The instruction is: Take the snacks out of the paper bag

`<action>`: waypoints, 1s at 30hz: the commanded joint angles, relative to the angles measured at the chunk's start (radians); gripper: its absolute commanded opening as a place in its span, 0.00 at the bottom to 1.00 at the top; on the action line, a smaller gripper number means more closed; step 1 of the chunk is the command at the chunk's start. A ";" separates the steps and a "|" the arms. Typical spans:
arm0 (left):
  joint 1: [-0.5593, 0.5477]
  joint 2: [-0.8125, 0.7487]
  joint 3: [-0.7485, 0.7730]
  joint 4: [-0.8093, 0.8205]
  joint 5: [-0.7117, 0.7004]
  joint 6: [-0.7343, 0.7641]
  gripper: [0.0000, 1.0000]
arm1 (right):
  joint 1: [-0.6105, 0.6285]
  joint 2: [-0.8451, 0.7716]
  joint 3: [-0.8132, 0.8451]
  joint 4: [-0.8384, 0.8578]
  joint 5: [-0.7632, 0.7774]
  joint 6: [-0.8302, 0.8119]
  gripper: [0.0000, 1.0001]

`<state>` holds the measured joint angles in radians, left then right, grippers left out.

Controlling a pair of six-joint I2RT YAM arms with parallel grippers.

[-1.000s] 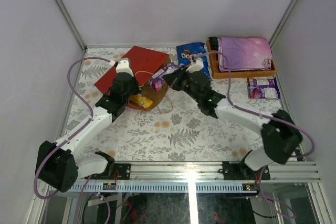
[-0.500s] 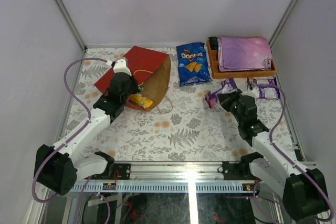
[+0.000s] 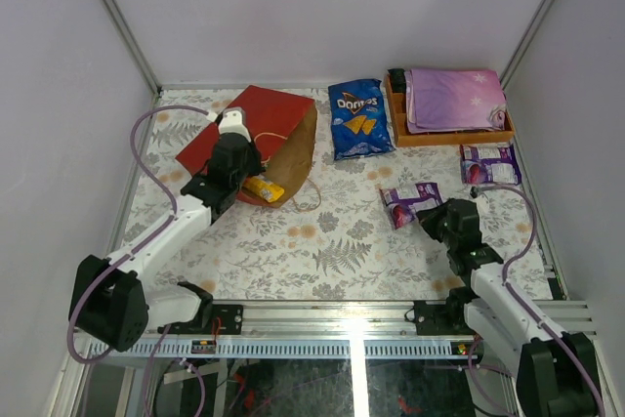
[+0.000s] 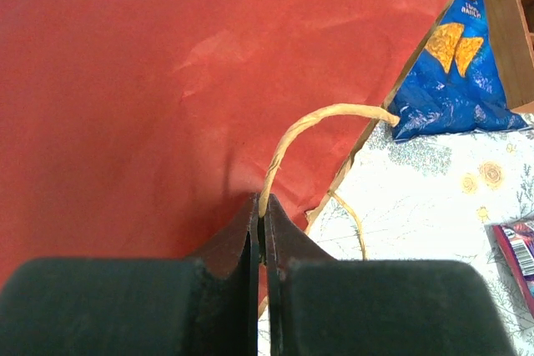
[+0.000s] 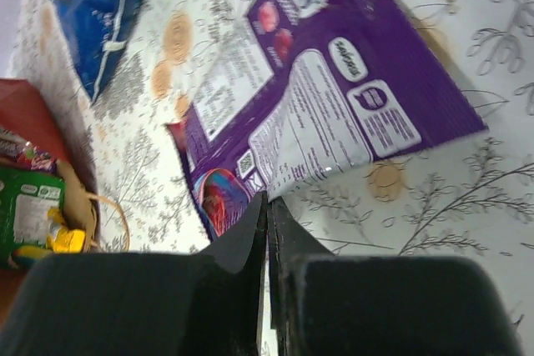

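Note:
My right gripper should bring its purple pack along next until that pack lies beside the second purple pack (image 3: pixel 491 164), since the spot before the tray (image 3: pixel 431 164) is open.
The red paper bag (image 3: pixel 262 114) lies on its side, mouth facing right, with a yellow packet (image 3: pixel 262 187) showing in the mouth. My left gripper (image 3: pixel 234 140) is shut on the bag's tan loop handle (image 4: pixel 317 122), over the red paper (image 4: pixel 125 81). The blue Doritos bag (image 3: pixel 356 116) lies behind centre. A purple pack (image 3: pixel 410 201) hangs close over the table. My right gripper (image 3: pixel 437 216) is shut on the near edge of that pack (image 5: pixel 334 81). The right wrist view also shows a green packet (image 5: pixel 25 214) in the bag's mouth.
An orange wooden tray (image 3: pixel 451 136) at the back right holds a folded purple star-print cloth (image 3: pixel 454 97). A second purple pack (image 3: pixel 488 163) lies in front of the tray. Grey walls close in the table on three sides.
My right arm has swung from the bag's mouth to the right, carrying the purple pack, and has lowered it close over the table. The left gripper has stayed at the handle.

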<state>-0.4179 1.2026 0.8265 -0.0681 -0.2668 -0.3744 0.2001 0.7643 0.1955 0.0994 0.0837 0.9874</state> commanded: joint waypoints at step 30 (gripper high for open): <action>0.008 0.074 0.056 0.012 0.023 0.004 0.00 | -0.309 0.675 0.267 0.459 -0.049 0.323 0.00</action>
<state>-0.4179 1.2705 0.8806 -0.0761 -0.2333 -0.3737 -0.0937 1.3907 0.3740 0.4824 -0.0139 1.2758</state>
